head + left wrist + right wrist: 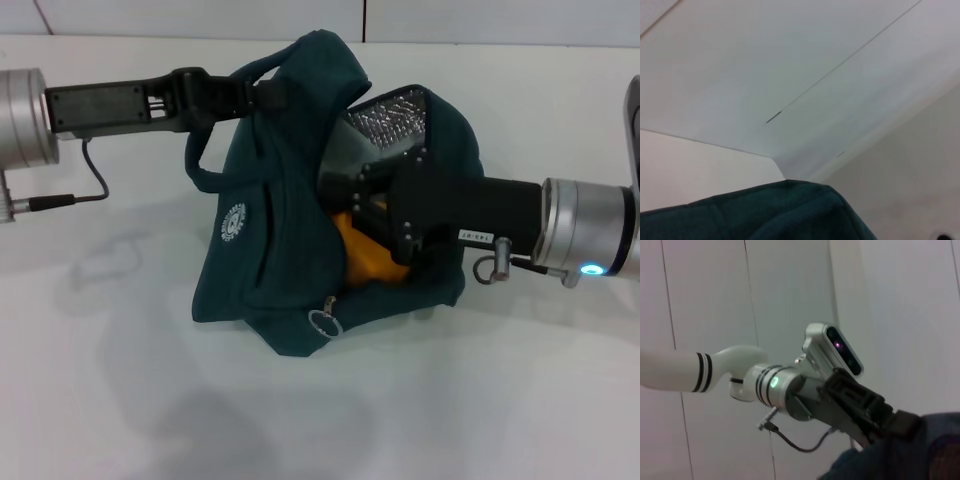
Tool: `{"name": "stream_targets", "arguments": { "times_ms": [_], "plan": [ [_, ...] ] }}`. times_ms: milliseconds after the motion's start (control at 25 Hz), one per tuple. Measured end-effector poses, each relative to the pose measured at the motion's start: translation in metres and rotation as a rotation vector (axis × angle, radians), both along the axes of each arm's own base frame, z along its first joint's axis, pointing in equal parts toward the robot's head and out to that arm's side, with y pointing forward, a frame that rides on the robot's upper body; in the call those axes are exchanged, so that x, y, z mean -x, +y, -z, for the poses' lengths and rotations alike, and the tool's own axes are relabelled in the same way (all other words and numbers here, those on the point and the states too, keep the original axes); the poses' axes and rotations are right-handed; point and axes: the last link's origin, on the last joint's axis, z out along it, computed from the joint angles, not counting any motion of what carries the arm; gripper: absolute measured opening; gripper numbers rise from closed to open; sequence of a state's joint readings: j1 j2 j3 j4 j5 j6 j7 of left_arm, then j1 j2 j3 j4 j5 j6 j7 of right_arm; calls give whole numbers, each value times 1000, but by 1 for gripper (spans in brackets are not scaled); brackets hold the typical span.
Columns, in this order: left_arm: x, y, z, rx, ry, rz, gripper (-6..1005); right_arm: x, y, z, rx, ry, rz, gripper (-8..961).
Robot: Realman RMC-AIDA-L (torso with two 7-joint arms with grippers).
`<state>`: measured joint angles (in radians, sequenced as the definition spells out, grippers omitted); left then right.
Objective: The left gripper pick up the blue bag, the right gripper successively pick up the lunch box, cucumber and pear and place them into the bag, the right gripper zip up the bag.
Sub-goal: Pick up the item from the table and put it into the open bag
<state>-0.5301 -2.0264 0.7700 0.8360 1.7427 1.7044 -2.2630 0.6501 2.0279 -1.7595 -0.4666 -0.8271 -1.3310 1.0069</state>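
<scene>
The blue bag's loose side (456, 138) sags open around the pear; next my right gripper backs out, then lifts that side by its handle before zipping.
The blue bag (270, 250) stands on the white table, its mouth open to the right and the foil lining (392, 115) showing. My left gripper (262, 95) is shut on the bag's top edge by a handle and holds it up. In the right wrist view the left gripper (892, 422) clamps the bag's fabric (900, 460). My right gripper (350, 195) reaches into the bag's mouth, just above the yellow-orange pear (365, 258) that lies inside. The lunch box and the cucumber are hidden. The left wrist view shows only a fold of the bag (790, 210).
The zipper's silver ring pull (323, 322) hangs at the bag's near lower edge. The white table (120, 380) spreads around the bag, with a wall seam behind. The left arm's cable (95, 185) hangs near the table.
</scene>
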Motion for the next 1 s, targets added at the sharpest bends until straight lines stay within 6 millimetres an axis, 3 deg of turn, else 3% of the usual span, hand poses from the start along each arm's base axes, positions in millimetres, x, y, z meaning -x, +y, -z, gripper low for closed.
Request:
{"name": "stream_targets", "arguments": {
  "times_ms": [280,600,1000],
  "plan": [
    [0,0,0,5,-1,-2,56,-7,8,2,-36,-39,50,71],
    [-1,-1,2,9,-6,-3,56,5,18,-9,-95,5,36,75],
    [-1,-1,3,7,-9,-2,57,-4,11,6,-43,-66,67,81]
  ]
}}
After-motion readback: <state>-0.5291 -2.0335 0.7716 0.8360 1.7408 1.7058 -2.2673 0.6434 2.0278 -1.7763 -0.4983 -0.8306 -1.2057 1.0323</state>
